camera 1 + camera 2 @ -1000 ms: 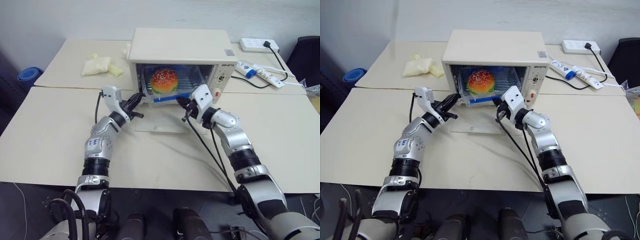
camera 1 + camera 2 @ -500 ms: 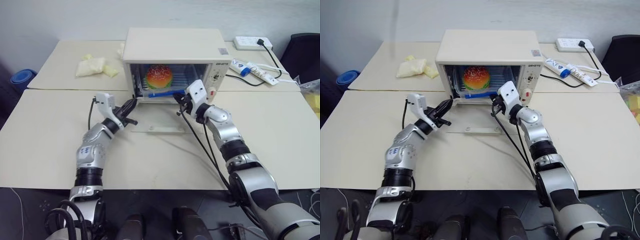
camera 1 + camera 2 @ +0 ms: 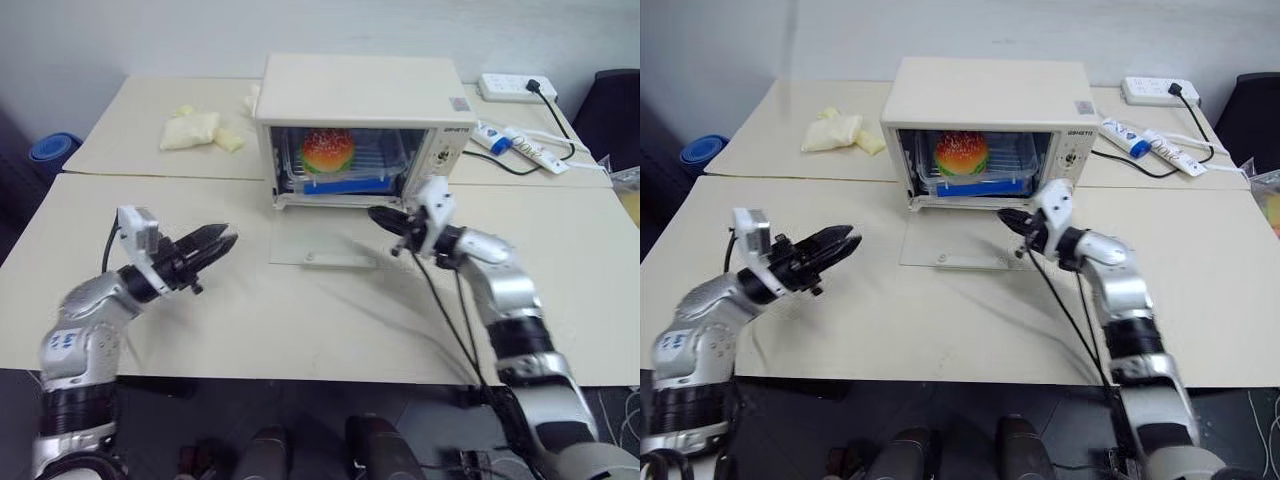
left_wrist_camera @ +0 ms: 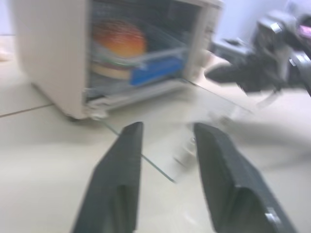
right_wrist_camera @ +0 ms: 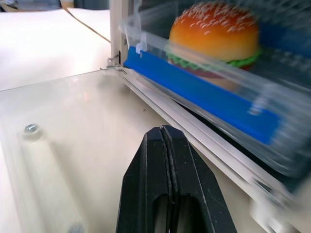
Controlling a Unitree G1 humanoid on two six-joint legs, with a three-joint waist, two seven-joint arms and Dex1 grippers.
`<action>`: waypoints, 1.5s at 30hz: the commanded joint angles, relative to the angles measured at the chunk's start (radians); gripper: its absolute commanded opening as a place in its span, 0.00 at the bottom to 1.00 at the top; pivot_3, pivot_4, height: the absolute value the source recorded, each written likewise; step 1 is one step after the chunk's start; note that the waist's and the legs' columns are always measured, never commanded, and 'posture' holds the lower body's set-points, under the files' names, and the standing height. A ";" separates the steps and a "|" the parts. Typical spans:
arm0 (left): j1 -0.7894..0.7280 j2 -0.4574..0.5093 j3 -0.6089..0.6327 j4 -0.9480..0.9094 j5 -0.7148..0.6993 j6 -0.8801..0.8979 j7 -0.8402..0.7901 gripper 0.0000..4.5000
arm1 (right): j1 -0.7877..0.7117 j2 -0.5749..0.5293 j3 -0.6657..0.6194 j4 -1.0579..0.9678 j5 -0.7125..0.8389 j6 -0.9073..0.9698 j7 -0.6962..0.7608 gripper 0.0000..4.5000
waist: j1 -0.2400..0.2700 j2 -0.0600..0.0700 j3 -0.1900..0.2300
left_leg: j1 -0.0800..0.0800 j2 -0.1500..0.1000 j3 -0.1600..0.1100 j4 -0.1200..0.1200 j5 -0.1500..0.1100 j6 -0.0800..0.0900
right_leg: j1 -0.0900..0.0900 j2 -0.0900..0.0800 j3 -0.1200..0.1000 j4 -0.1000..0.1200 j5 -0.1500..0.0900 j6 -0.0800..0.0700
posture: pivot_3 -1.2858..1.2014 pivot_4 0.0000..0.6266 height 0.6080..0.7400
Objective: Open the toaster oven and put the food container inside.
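Observation:
The robot's right gripper reaches over the open glass door [image 3: 330, 240] while the food container sits inside, so the robot should pull that gripper back past the control panel [image 3: 1070, 158] to clear the door's swing.
The cream-white toaster oven [image 3: 360, 92] stands at the middle of the table, its glass door [image 3: 318, 240] folded down flat in front of it. Inside on the rack sits the food container [image 3: 338, 165], clear with a blue strip and a sesame-bun burger, seen close in the right wrist view [image 5: 214, 73]. My left gripper [image 3: 226, 238] hovers open and empty over the table, well to the left of the door, pointing at the oven [image 4: 53, 53]. My right gripper [image 3: 378, 214] is shut and empty, its fingertips over the right part of the open door, near the oven's front corner.
Pale yellow plastic bags [image 3: 196, 129] lie at the back left. A white power strip [image 3: 510, 88], a white Dove bottle with a blue-capped tube [image 3: 520, 146] and black cables lie to the right of the oven. A black chair [image 3: 615, 110] stands at the far right.
Both arms have drawn back from the oven mouth. The left gripper swung out to the left and opened. The right gripper backed off to the right, still shut. The container stays inside.

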 commanded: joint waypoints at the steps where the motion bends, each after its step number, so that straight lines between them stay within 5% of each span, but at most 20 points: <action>1: 0.027 0.070 0.025 -0.076 -0.054 -0.006 -0.122 0.67 | 0.060 -0.107 -0.070 -0.015 0.010 -0.058 0.067 0.00 | 0.000 0.000 0.000 | 0.002 0.000 0.000 0.000 0.000 0.000 | 0.001 0.000 0.000 0.000 0.000 0.000 | 0.52 0.24 1.00; 6: 0.027 0.116 -0.035 -0.096 -0.005 -0.060 -0.204 1.00 | 0.067 -0.163 -0.037 0.260 -0.072 -0.256 0.154 0.00 | -0.004 0.001 0.000 | 0.007 0.001 0.003 -0.002 -0.002 0.005 | 0.005 0.001 0.001 -0.001 0.000 0.000 | 0.52 0.24 1.00; 12: 0.005 0.109 -0.041 -0.026 0.040 -0.173 -0.247 1.00 | 0.023 -0.095 -0.009 0.409 -0.047 -0.411 0.303 0.00 | -0.009 0.003 0.002 | 0.006 0.003 0.005 -0.005 0.001 0.000 | 0.001 0.003 0.002 0.001 0.000 0.000 | 0.52 0.24 1.00; 20: 0.059 0.092 0.006 0.012 -0.011 -0.130 -0.193 1.00 | 0.014 0.003 -0.034 0.333 0.032 -0.394 0.333 0.00 | -0.003 0.003 0.002 | 0.005 0.003 0.004 -0.004 0.001 -0.001 | 0.001 0.002 0.002 0.000 0.000 0.000 | 0.52 0.24 1.00; 29: 0.068 0.039 0.123 -0.013 -0.111 -0.017 -0.014 1.00 | -0.131 0.143 -0.180 0.196 0.236 -0.246 0.106 0.00 | -0.003 0.003 0.002 | 0.005 0.003 0.003 -0.004 0.002 -0.001 | 0.001 0.002 0.001 0.001 0.000 0.000 | 0.52 0.24 1.00; 35: 0.030 0.011 0.111 -0.011 -0.040 -0.073 0.073 1.00 | -0.207 0.124 -0.202 0.242 0.276 -0.171 0.131 0.00 | 0.000 0.003 0.002 | 0.004 0.003 0.001 -0.004 0.001 -0.001 | 0.001 0.002 0.000 0.000 0.000 0.000 | 0.52 0.24 1.00; 39: 0.065 0.056 0.085 -0.027 0.016 -0.106 0.024 1.00 | -0.081 0.016 -0.131 0.107 0.235 -0.137 0.269 0.19 | 0.002 0.003 0.002 | 0.002 0.002 0.002 -0.005 0.000 0.001 | 0.001 0.001 0.000 0.001 0.000 0.000 | 0.52 0.24 1.00; 45: 0.211 0.115 0.053 0.049 0.168 -0.311 -0.107 1.00 | 0.167 -0.123 -0.084 -0.043 0.193 -0.184 0.425 0.66 | -0.006 0.004 0.002 | 0.004 0.001 0.005 -0.011 -0.001 0.002 | 0.001 0.000 0.002 -0.003 0.000 0.000 | 0.52 0.24 1.00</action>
